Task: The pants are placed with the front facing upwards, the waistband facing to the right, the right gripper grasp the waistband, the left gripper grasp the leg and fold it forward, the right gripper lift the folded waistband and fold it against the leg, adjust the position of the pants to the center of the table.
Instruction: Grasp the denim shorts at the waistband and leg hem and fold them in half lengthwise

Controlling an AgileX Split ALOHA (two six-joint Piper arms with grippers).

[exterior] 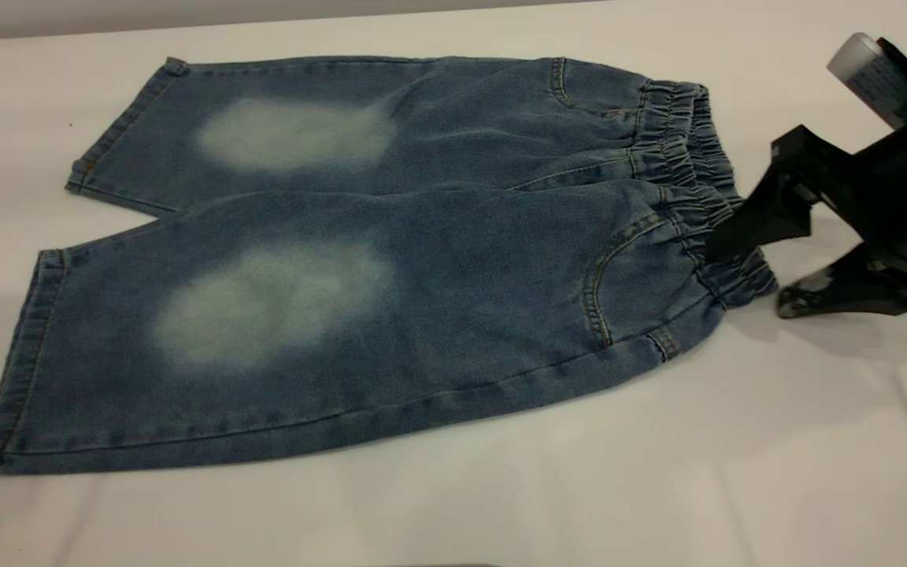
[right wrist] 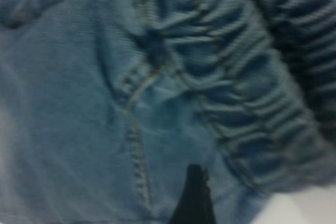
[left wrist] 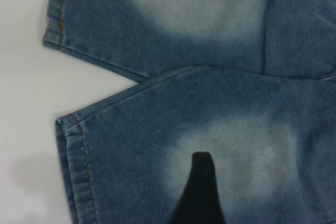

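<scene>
The lower finger is just past the waistband's near corner, so the robot's right gripper should stay open and push in farther, then close on the waistband's edge.
The pants lie flat on the table, front up, both legs spread toward the left. The waistband is at the right end. My right gripper is open at the waistband's near corner: one finger hangs over the ruched band, the other rests low on the table beside it. In the right wrist view the waistband crosses the upper right, and the pocket and front panel fill the left, past one dark fingertip. My left gripper is out of the exterior view; its wrist view shows it open above the near leg's pale oval, with one fingertip visible.
The leg hems reach close to the table's left side. White tabletop lies in front of the pants and to their right. The right arm's grey-white cylinder stands at the far right.
</scene>
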